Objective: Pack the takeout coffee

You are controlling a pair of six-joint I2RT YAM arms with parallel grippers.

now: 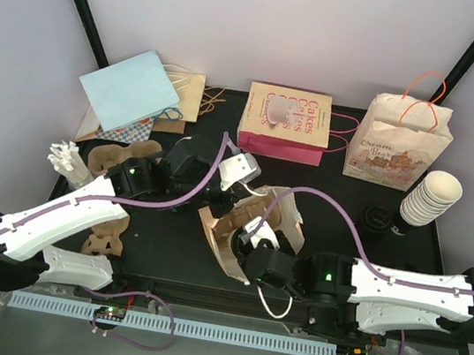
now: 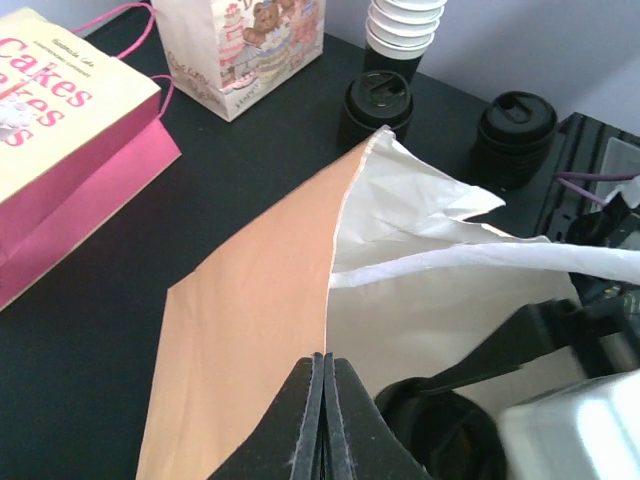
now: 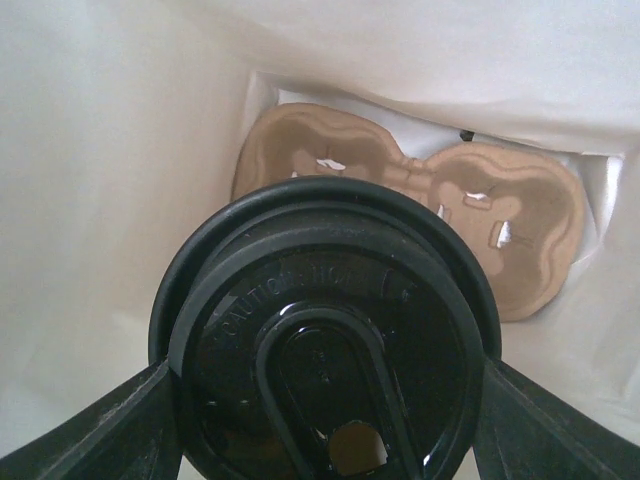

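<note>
The takeout coffee's black lid [image 3: 330, 340] is well inside the brown paper bag, so my left gripper should let go of the bag's rim [image 2: 329, 310] next.
A brown paper bag [image 1: 227, 230] with a white lining lies open at mid-table. My left gripper [image 2: 325, 362] is shut on the bag's rim [image 2: 250, 330] and holds the mouth open. Inside the bag, my right gripper [image 3: 325, 430] is shut on the takeout coffee. Its fingers [image 3: 100, 430] press both sides of the round black lid [image 3: 325, 350]. The lid hides the cup body. Beyond the lid, a brown pulp carrier [image 3: 400, 190] lies against the bag's white bottom. In the left wrist view the same lid [image 2: 440, 430] shows well inside the bag.
At the back stand a pink "Cakes" bag [image 1: 285, 122], a bear-print bag [image 1: 398, 144] and a blue bag [image 1: 129, 90]. A stack of cream cups [image 1: 430, 197] and black lids [image 1: 380, 219] sit at right. Pulp carriers [image 1: 108, 234] lie at left.
</note>
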